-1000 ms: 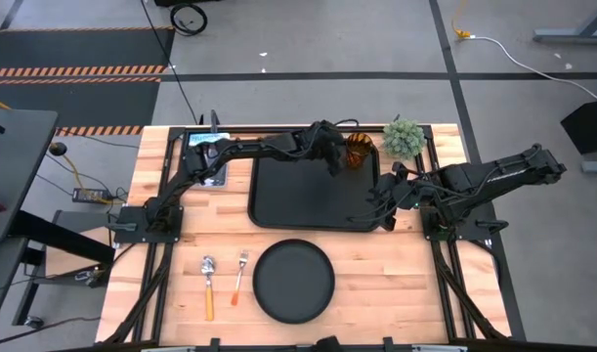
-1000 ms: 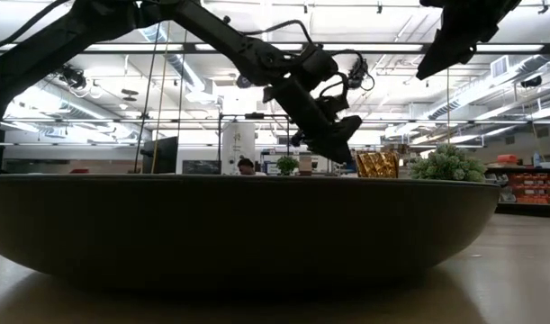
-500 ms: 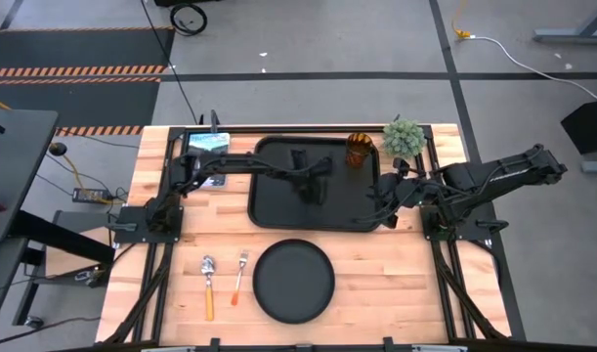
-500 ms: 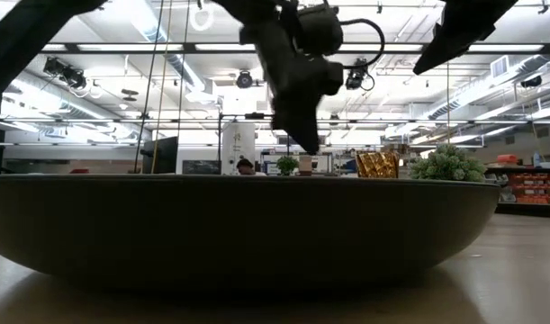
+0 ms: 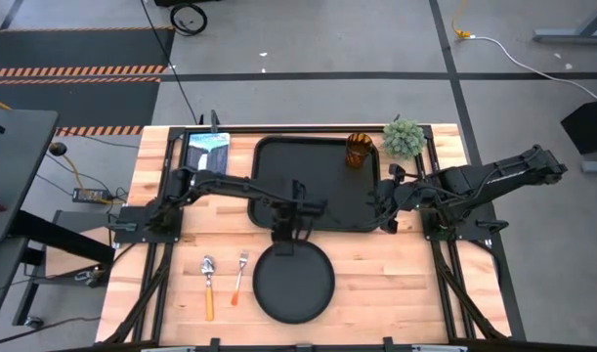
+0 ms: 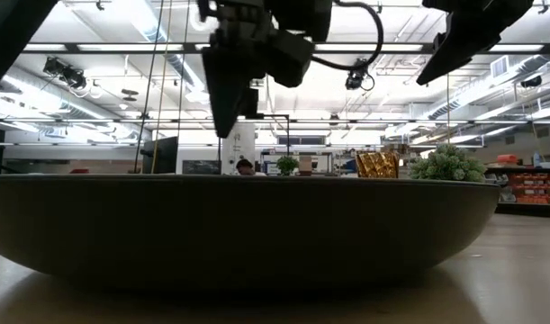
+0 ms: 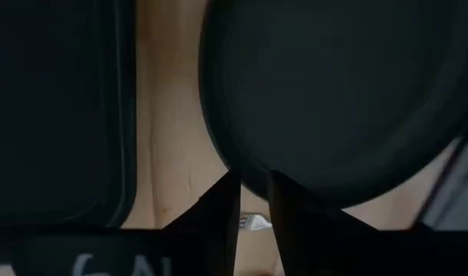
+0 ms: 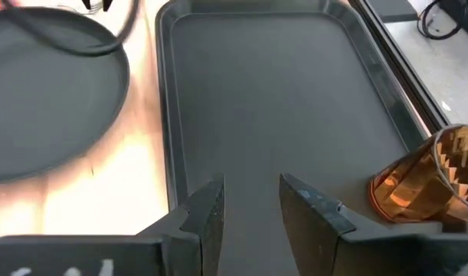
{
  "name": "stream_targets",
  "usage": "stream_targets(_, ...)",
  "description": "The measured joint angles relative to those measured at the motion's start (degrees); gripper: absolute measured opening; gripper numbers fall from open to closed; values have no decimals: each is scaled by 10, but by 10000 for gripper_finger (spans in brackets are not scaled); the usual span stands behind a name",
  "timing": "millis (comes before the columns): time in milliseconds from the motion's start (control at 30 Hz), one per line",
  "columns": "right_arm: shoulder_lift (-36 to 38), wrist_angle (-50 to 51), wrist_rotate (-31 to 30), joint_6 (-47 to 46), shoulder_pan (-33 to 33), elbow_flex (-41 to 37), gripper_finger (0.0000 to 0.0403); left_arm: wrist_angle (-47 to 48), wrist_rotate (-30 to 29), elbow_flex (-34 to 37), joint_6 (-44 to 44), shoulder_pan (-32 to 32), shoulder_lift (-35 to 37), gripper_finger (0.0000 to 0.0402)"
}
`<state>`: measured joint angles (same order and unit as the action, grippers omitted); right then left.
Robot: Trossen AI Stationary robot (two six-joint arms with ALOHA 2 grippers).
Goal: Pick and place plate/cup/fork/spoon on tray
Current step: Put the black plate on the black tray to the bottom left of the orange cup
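My left gripper should open its narrow fingers and turn to straddle the rim on the fork's side before it lifts, because the plate's rim runs at a slant across those fingers.
The round black plate lies flat on the wooden table near its near edge and fills the foreground of the low view. The black tray lies beyond it. The amber cup stands upright in the tray's far right corner. The fork and spoon lie left of the plate. My left gripper points down above the plate's far rim, narrowly open and empty, clear of the plate in the low view. My right gripper hovers open over the tray's right end.
A small green potted plant stands at the far right corner beside the tray. A flat blue-and-white object lies at the far left. Bare wood shows to the right of the plate.
My left gripper has left the cup's side at the tray's far right corner. It has swept across the tray toward the table's near edge and left, and has turned to point down over the plate's far rim. The cup stays standing on the tray.
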<state>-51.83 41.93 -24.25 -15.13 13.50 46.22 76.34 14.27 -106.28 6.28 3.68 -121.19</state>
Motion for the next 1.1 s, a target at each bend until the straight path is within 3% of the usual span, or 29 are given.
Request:
stream_targets(167, 0, -5, -1, 3, 11, 0, 132, 5, -53, 13, -22, 36, 0, 75)
stream_targets(400, 0, -10, -1, -6, 27, 0, 132, -62, -83, 130, -16, 65, 57, 71)
stream_targets(700, 1, -15, -1, -27, 27, 0, 132, -204, -88, 279, 188, 57, 144, 64)
stream_targets(867, 0, -22, -1, -27, 27, 0, 132, -271, -89, 304, 277, 57, 148, 102)
stream_targets(1100, 0, -25, 3, -29, 27, 0, 132, -277, -82, 322, 306, 58, 144, 148)
